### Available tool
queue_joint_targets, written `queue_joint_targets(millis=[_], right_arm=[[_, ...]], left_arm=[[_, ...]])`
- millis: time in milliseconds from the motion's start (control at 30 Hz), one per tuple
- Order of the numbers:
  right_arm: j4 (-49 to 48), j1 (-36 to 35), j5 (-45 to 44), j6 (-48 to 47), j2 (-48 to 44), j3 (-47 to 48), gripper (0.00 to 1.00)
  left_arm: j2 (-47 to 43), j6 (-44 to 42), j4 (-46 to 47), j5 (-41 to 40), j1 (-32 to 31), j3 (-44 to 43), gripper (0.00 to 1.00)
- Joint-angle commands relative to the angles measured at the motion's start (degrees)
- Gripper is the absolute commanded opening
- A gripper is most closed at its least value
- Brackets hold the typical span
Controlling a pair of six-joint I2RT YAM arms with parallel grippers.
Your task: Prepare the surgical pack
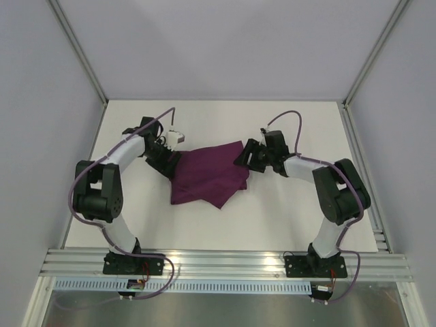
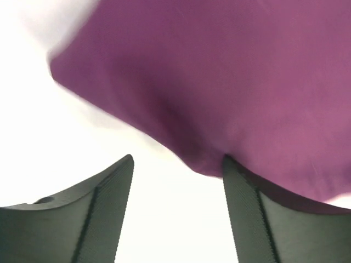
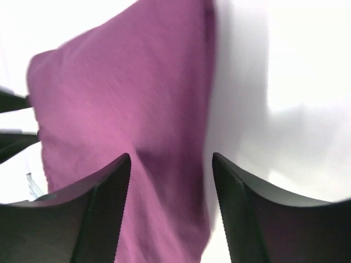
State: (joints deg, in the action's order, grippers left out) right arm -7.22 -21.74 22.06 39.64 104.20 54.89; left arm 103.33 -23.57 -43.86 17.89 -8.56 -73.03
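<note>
My left gripper needs to straighten the cloth's near edge, which is crooked with a corner jutting [image 1: 219,205] toward the bar. It should pinch that edge beside that corner [image 1: 204,197] and make it straight.
The surgical pack shows as a folded deep-purple cloth [image 1: 210,177] lying in the middle of the white table. My left gripper [image 1: 165,163] is at the cloth's left edge, jaws open, with bare table between them; the cloth's edge [image 2: 219,98] lies just beyond and partly under the right finger [image 2: 247,213]. At the cloth's right corner my right gripper [image 1: 246,158] is open too. Purple cloth [image 3: 120,109] lies under and between its fingers without being pinched. No tray, gauze, forceps or packets show.
The white table [image 1: 286,211] is bounded by grey walls and aluminium posts. An aluminium rail [image 1: 225,262] runs along the near edge, with both arm bases on it. Purple cables loop over each arm.
</note>
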Motion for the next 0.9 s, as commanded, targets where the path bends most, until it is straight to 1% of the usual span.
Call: queue_joint_targets(millis=[0, 67, 100, 133, 167, 200, 233, 267, 300, 333, 433, 467, 500, 533, 567, 600, 633, 667, 700, 800, 867], right_arm=[[9.7, 0.0, -4.8, -4.5, -8.4, 0.0, 0.67], [13.5, 0.0, -7.6, -5.2, -12.5, -2.0, 0.71], [14.7, 0.0, -8.5, -5.1, -14.6, -2.7, 0.72], [16.0, -0.2, -9.7, -4.5, -19.0, -3.5, 0.73], [18.3, -0.4, -12.3, -4.0, -21.0, -5.3, 0.73], [19.3, -0.9, -13.6, -3.5, -22.8, -6.2, 0.73], [19.8, -2.5, -15.1, -2.5, -26.4, -7.4, 0.72], [20.1, -3.7, -17.5, -1.9, -27.8, -9.3, 0.70], [19.8, -5.3, -18.5, -1.1, -29.2, -10.4, 0.68], [18.8, -8.4, -19.1, 0.1, -30.5, -11.2, 0.62], [14.6, -13.0, -17.5, 3.7, -31.3, -14.5, 0.43], [8.8, -13.8, -15.4, 5.6, -31.0, -16.0, 0.29], [4.5, -14.7, -14.2, 8.8, -30.6, -18.5, 0.24], [0.9, -16.6, -12.9, 10.4, -29.6, -19.6, 0.16], [-4.8, -17.3, -11.0, 11.4, -27.1, -20.0, 0.14], [-6.6, -18.1, -10.3, 12.5, -25.3, -19.5, 0.11], [-7.9, -19.3, -9.7, 12.8, -23.7, -19.1, 0.06], [-10.7, -19.7, -8.8, 13.4, -22.2, -18.8, 0.04], [-12.3, -20.2, -8.4, 14.3, -19.2, -18.5, 0.03], [-15.6, -21.9, -9.7, 15.1, -15.2, -17.8, 0.01], [-16.8, -22.6, -10.4, 15.9, -13.2, -17.3, 0.00]], left_arm=[[-12.1, -8.2, -3.0, 0.3, -0.3, 4.4, 0.79], [-16.8, -9.6, -5.1, 0.5, -0.3, 5.9, 0.80], [-21.3, -10.0, -5.4, 0.7, -0.3, 6.8, 0.80], [-23.5, -10.1, -5.4, 0.8, -0.4, 7.3, 0.80], [-25.7, -10.4, -5.3, 1.4, -0.7, 7.7, 0.81], [-29.7, -10.9, -5.0, 1.5, -2.4, 9.1, 0.81], [-31.6, -12.1, -4.2, 0.4, -3.9, 10.3, 0.81], [-33.4, -12.9, -2.0, -1.3, -6.4, 11.7, 0.81], [-36.3, -13.8, -0.6, -3.2, -11.3, 15.1, 0.81], [-37.3, -15.4, 0.8, -7.7, -14.4, 16.9, 0.81], [-37.9, -17.1, 6.6, -13.3, -20.8, 22.7, 0.81], [-37.9, -17.9, 9.5, -15.1, -21.3, 23.8, 0.81], [-38.0, -18.4, 10.9, -15.3, -21.5, 25.7, 0.81], [-38.2, -19.0, 12.3, -14.4, -21.6, 26.7, 0.81], [-38.6, -20.1, 14.7, -13.2, -21.6, 27.5, 0.82], [-39.1, -20.5, 15.7, -12.0, -21.8, 28.7, 0.90], [-38.9, -20.7, 16.2, -9.5, -22.4, 28.9, 0.91], [-38.7, -20.8, 15.8, -8.3, -22.8, 28.8, 0.97], [-37.8, -20.0, 15.6, -7.5, -23.3, 28.5, 1.00], [-36.5, -18.5, 15.5, -4.3, -25.4, 29.2, 1.00], [-35.1, -17.8, 18.3, -4.6, -26.1, 30.7, 0.99]])
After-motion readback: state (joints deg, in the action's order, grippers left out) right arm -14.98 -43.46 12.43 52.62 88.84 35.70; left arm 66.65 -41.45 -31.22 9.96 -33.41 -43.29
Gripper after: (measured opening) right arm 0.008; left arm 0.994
